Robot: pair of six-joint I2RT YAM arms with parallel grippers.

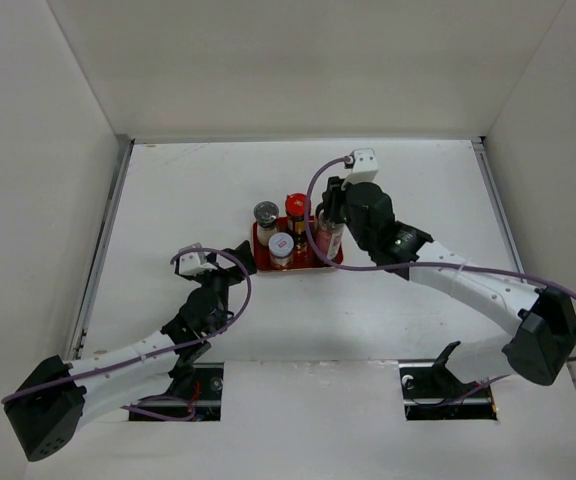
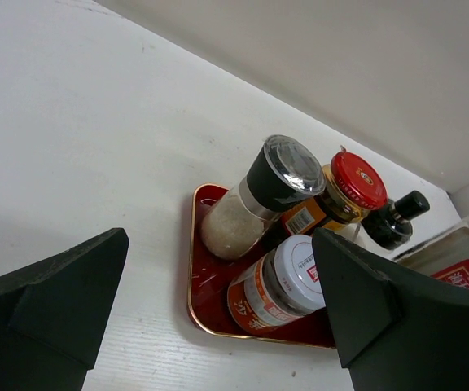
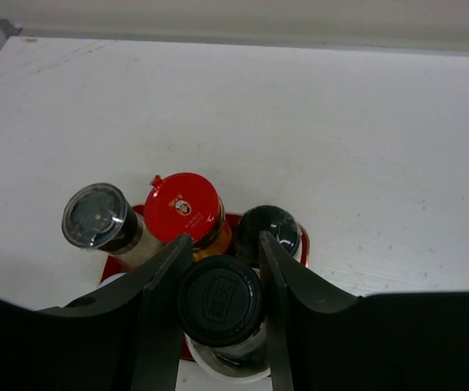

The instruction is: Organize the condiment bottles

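The red-labelled black-capped bottle is upright over the open tray's bottom (image 1: pixel 306 258), so the robot's right gripper should keep bringing the bottle toward the white-lidded jar (image 1: pixel 281 245) until it stands close, then let go.
A flat red tray (image 1: pixel 313 262) sits mid-table. On it stand the grey-lidded white shaker (image 1: pixel 266 213), the red-lidded dark jar (image 1: pixel 296 207), the white-lidded jar (image 1: pixel 281 247) and a small black-capped bottle (image 3: pixel 269 232). My right gripper (image 3: pixel 222 277) is shut on the cap of the red-labelled black-capped bottle (image 3: pixel 220 300) at the tray's right end. I cannot tell whether it rests on the tray. My left gripper (image 1: pixel 240 258) is open and empty just off the tray's left edge (image 2: pixel 192 281), facing the shaker (image 2: pixel 259 195) and white-lidded jar (image 2: pixel 279 285).
White walls enclose the table on the left, back and right. A metal rail (image 1: pixel 103 240) runs along the left side. Two dark cut-outs (image 1: pixel 448 385) lie at the near edge by the arm bases.
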